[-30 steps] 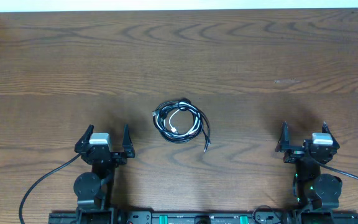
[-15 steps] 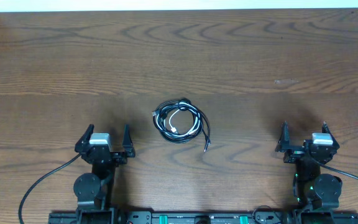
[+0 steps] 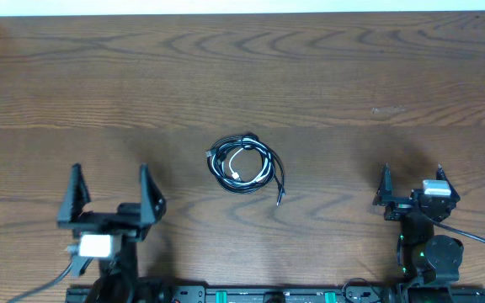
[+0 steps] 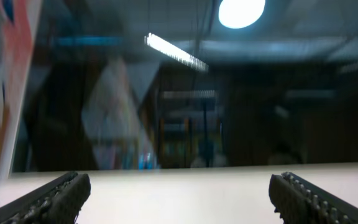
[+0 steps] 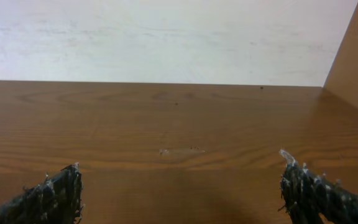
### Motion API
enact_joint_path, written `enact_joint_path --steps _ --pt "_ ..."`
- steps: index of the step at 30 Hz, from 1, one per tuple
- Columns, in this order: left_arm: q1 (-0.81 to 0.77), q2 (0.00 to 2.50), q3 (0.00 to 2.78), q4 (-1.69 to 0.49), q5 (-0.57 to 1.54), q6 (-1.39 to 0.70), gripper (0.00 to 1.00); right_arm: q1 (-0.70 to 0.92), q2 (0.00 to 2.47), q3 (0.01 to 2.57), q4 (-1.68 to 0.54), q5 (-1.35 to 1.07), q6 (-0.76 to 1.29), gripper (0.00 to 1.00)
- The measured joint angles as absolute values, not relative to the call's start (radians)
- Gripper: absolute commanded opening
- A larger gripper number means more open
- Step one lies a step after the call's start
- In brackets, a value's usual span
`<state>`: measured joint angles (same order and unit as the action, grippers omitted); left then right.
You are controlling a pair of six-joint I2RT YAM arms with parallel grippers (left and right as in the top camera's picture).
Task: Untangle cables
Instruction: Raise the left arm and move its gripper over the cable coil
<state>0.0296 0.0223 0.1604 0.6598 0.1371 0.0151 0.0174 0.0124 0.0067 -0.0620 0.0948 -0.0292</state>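
The robot's left gripper is tilted up toward the wall (image 4: 179, 193), so it should turn down and move to the coil's edge (image 3: 213, 160) next to the metal plug.
The cables (image 3: 242, 164) lie in one small tangled coil at the table's middle: thin black loops around a short white cord, with one black end trailing to the lower right. My left gripper (image 3: 109, 187) stands open at the front left, raised and tilted up, well to the left of the coil. Its wrist view shows only its two fingertips (image 4: 61, 193) against a wall and ceiling lights, no cables. My right gripper (image 3: 413, 179) rests open at the front right, far from the coil; in its wrist view the gripper (image 5: 182, 186) frames bare wood.
Wooden table (image 3: 352, 76) stretches back to a white wall. A raised wooden side edge (image 5: 353, 62) stands at the right. Black leads (image 3: 49, 252) curve from the grippers out to the sides. A faint pale scuff (image 3: 390, 109) marks the wood at the right.
My left arm has swung up and to the left, its gripper now larger in the overhead view and its camera tilted off the table. The right arm and the cables have not moved.
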Motion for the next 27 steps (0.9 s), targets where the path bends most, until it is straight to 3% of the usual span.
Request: enact_joint_path --steps 4,11,27 --pt "0.03 0.022 0.313 0.574 0.137 -0.007 0.98 0.017 0.012 0.007 -0.062 0.095 -0.029 0.99" --pt "0.03 0.08 0.642 0.144 0.19 -0.024 0.98 0.017 0.012 0.007 -0.062 0.094 -0.029 0.99" --pt "0.03 0.739 1.334 -0.733 0.377 -0.027 0.98 0.017 0.012 0.007 -0.062 0.094 -0.029 0.99"
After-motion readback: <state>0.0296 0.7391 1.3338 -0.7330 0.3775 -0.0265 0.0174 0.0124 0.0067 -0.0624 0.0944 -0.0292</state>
